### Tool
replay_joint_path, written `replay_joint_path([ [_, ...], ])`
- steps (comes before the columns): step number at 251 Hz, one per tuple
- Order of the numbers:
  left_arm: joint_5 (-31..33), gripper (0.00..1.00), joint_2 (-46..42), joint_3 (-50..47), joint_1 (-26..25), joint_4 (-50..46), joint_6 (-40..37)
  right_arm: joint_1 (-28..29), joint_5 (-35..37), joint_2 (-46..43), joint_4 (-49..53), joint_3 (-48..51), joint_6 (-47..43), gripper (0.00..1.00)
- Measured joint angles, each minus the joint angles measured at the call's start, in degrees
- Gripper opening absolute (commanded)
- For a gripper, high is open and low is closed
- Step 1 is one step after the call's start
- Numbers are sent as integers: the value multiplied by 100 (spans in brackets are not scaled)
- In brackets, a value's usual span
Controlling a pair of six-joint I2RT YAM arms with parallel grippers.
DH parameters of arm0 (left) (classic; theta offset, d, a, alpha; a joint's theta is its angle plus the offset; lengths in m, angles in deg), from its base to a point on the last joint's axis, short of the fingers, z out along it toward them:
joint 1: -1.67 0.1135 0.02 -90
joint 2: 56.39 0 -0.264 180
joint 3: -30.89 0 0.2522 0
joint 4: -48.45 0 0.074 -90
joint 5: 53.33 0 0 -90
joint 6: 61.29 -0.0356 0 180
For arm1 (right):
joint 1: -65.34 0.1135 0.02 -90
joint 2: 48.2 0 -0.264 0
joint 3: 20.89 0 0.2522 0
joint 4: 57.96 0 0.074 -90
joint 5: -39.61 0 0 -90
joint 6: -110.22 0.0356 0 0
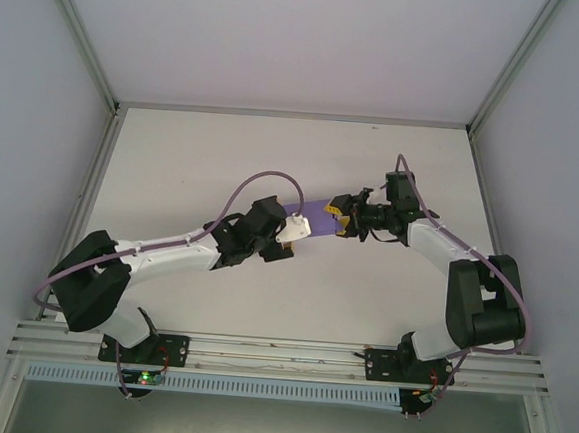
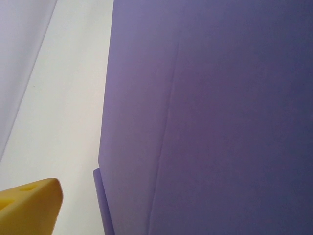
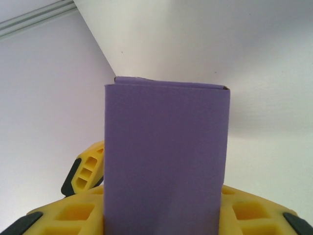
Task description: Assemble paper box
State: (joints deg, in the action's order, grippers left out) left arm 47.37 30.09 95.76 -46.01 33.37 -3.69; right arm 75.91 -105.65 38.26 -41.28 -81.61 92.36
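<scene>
My left gripper should hold the box while my right gripper presses the flap's corner [image 3: 225, 88], because a flap sits loose [image 3: 168, 83] at the end of the box that my right gripper spans.
The paper box [image 1: 313, 206] is lavender-purple card, held off the white table between the two arms. My right gripper [image 1: 342, 222] is shut on its right end. In the right wrist view the folded box [image 3: 166, 156] rises between the yellow fingers [image 3: 63, 218], which press on both of its sides. My left gripper [image 1: 296, 228] stands open at the box's left end. Its wrist view has the creased purple panel [image 2: 210, 117] very close, and one yellow finger [image 2: 29, 208] apart from the card's edge. The other left finger is hidden behind the card.
The white table [image 1: 274, 155] is enclosed by pale walls and aluminium corner posts [image 1: 106, 132]. A metal rail [image 1: 279, 351] runs along the near edge under both arm bases. Purple cables loop over each arm.
</scene>
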Motion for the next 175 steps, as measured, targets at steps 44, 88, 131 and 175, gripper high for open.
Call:
replay_joint_path([
  [44,-7,67,0,0,-26,46,-92,-35,-127,140,50,-33,114,38],
  [88,-15,61,0,0,-37,39,-144,-35,-142,146,52,-42,151,46],
  [131,-105,54,0,0,-37,26,-184,-31,-142,118,116,-39,153,73],
  [175,-212,51,-7,11,-31,-72,-166,-219,109,-210,262,-35,-387,99],
])
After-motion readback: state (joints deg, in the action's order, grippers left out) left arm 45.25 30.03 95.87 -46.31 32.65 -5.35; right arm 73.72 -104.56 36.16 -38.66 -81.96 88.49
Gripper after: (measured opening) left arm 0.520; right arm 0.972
